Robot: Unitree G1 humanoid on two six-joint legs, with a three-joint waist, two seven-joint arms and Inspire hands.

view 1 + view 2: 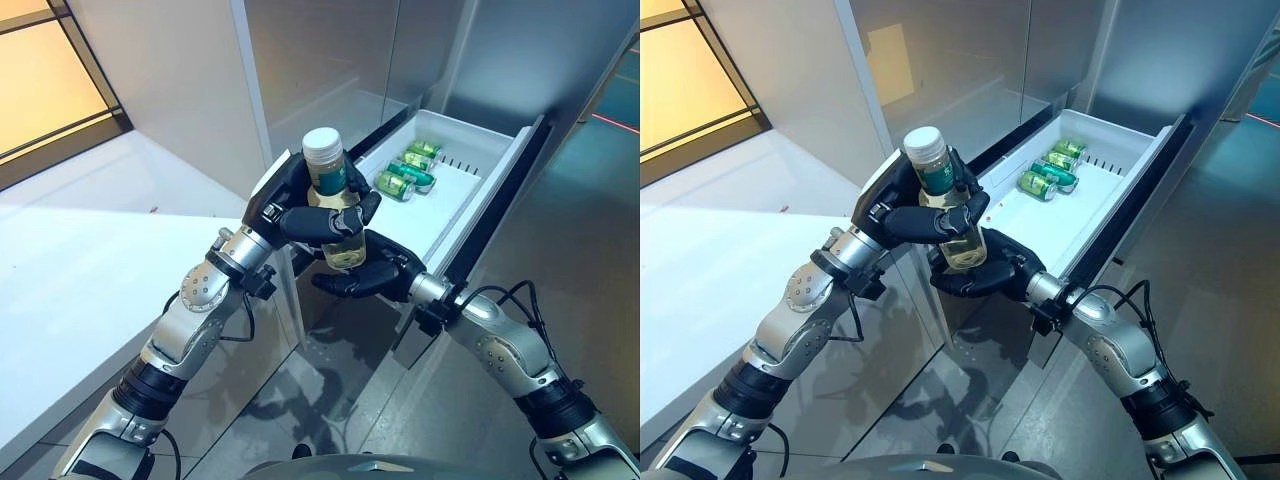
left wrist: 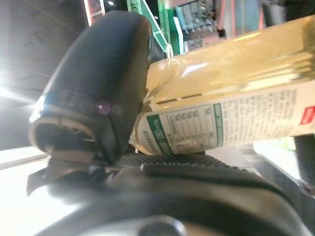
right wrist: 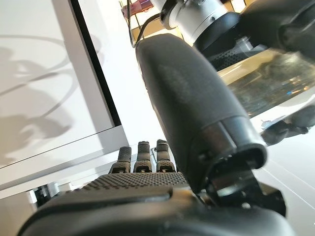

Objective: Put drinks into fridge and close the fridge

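The fridge drawer's low walls point(image 1: 487, 203) are shorter than the bottle point(image 1: 337, 205), so I expect the bottle to rest on its side when I lower it in.
My left hand point(image 1: 300, 215) is shut on a bottle point(image 1: 327, 185) with a white cap, a green label and pale yellow drink, held upright in front of the fridge. In the left wrist view the thumb point(image 2: 98, 88) presses on the bottle point(image 2: 236, 98). My right hand point(image 1: 370, 275) lies open just under the bottle's base, palm facing sideways, and its thumb point(image 3: 192, 98) stands beside the bottle point(image 3: 266, 83) in the right wrist view. Behind them the white fridge drawer point(image 1: 480, 215) is pulled out, with green cans point(image 1: 405, 170) lying at its far end.
A white counter point(image 1: 80, 250) runs along the left. The steel fridge front point(image 1: 320, 60) stands behind the drawer. Grey floor point(image 1: 570, 230) lies to the right of the drawer. The near part of the drawer's floor point(image 1: 440, 205) is bare.
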